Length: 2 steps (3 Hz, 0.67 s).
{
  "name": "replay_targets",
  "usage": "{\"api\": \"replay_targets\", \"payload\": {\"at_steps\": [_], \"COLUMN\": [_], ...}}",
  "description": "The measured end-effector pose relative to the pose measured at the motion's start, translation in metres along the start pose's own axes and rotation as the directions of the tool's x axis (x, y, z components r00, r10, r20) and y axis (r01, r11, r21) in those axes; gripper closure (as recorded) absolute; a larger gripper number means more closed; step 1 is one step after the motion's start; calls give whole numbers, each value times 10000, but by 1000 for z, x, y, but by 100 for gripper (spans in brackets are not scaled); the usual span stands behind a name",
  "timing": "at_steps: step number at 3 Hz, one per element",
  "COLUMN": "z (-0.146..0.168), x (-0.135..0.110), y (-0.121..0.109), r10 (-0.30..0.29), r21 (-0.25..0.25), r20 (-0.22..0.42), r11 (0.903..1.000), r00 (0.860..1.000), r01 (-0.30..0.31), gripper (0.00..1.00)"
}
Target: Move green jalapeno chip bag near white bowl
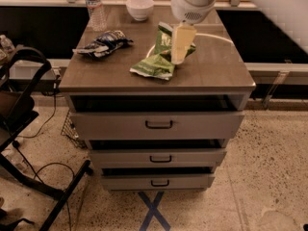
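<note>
I expect more of a white curve to show underneath when I lift the green jalapeno chip bag (156,63), because one end (217,36) runs out beside the bag.
The green jalapeno chip bag (155,62) lies crumpled in the middle of the cabinet top (219,69). The white bowl (140,7) stands at the back of the top, apart from the bag. My gripper (177,59) hangs from the white arm and points down. Its tip is over the right part of the bag and hides some of it. I cannot see whether it touches the bag.
A dark blue-and-white snack bag (103,43) lies at the left of the top. A clear water bottle (95,6) stands at the back left, next to the bowl. The cabinet has three drawers (159,124). A black stand (19,105) and cables are on the floor at the left.
</note>
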<state>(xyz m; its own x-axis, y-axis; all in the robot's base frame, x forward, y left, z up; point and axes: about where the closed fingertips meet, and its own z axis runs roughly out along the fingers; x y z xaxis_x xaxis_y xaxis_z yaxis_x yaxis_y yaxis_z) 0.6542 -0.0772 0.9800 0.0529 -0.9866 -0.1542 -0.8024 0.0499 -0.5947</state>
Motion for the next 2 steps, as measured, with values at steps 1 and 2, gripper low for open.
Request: {"api": "replay_targets", "payload": {"at_steps": [1, 2], "z": [76, 109], "x": [-18, -27], "y": [9, 15], "r10": [-652, -881], "r21": [-1170, -1670], "r20": [74, 189], "r11": [9910, 9818], "r00": [9978, 9959], "r01": [656, 900], "gripper": [0, 0]}}
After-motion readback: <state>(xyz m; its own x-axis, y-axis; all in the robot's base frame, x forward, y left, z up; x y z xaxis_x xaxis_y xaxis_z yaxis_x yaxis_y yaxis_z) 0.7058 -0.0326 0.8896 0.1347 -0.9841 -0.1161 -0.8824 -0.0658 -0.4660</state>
